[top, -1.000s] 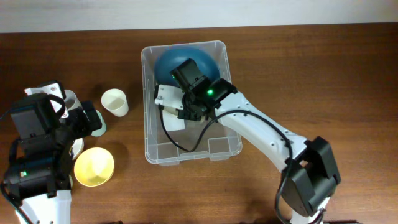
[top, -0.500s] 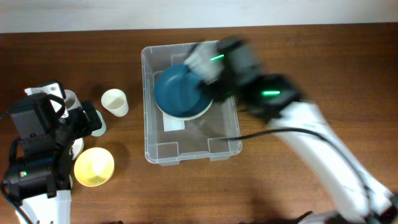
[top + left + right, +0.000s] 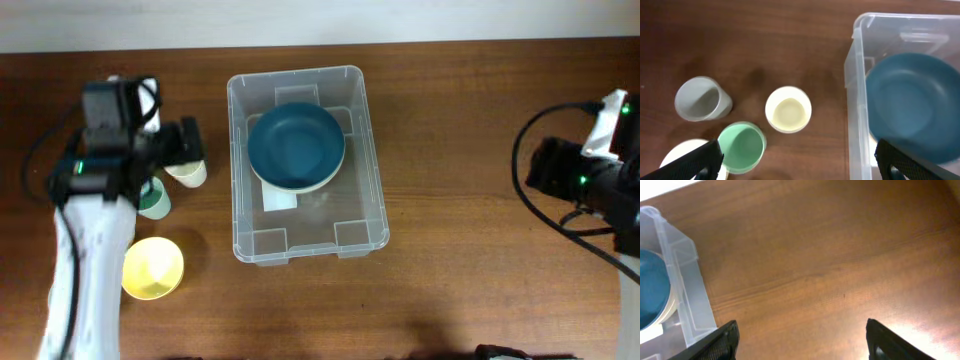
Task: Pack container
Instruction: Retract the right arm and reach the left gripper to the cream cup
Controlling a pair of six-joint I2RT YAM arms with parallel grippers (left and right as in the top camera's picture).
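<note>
I should use my left gripper to pack the cream cup [image 3: 190, 174] into the container's free near corner [image 3: 349, 213], because the cup stands across the container from my right gripper.
The clear plastic container [image 3: 238, 215] stands mid-table with a white label on its floor. A blue bowl [image 3: 296, 148] lies inside its far half, with a cream rim showing under it. The bowl also shows in the left wrist view [image 3: 915, 107] and in the right wrist view [image 3: 650, 290]. My left gripper [image 3: 185, 142] is open and empty above the cups left of the container [image 3: 855, 75]. My right gripper [image 3: 545, 165] is open and empty over bare table far to the right, well apart from the container corner [image 3: 685, 280].
Left of the container stand a cream cup [image 3: 188, 172] [image 3: 788, 110], a green cup [image 3: 155, 200] [image 3: 742, 146] and a grey cup [image 3: 702, 99]. A yellow bowl [image 3: 152, 268] lies at the front left. A white object [image 3: 680, 152] shows beside the green cup.
My right arm has let go of the blue bowl in the container and pulled away to the far right. My left arm has moved toward the back, over the cups.
</note>
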